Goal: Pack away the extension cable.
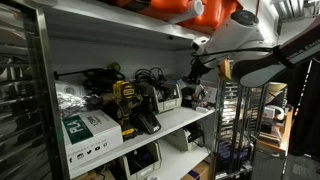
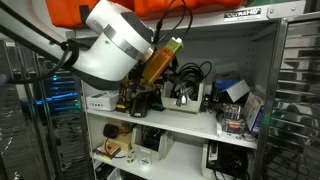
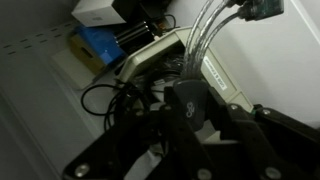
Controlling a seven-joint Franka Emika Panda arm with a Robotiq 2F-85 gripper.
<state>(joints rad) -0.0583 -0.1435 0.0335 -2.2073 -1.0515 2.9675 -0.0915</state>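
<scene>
The extension cable hangs from my gripper in front of the white bin [image 3: 197,43], so next I swing forward and let the plug down into the cables inside the bin [image 2: 188,92].
In the wrist view my gripper [image 3: 192,118] is shut on a black plug block [image 3: 188,98] with a small white logo. Clear grey cables run away from it across the rim of a long white bin. In an exterior view the gripper [image 1: 197,68] reaches into the middle shelf near a tangle of black cables [image 1: 150,78]. In an exterior view the arm's big white body [image 2: 115,45] covers the gripper, and black cables [image 2: 185,78] lie on the shelf behind it.
The white shelf [image 1: 190,120] holds yellow-black power tools [image 1: 128,100], a green-white box [image 1: 85,128] and white devices [image 1: 168,97]. A blue box [image 3: 95,45] and a white box [image 3: 100,10] stand at the back. An orange case [image 1: 185,10] sits on top.
</scene>
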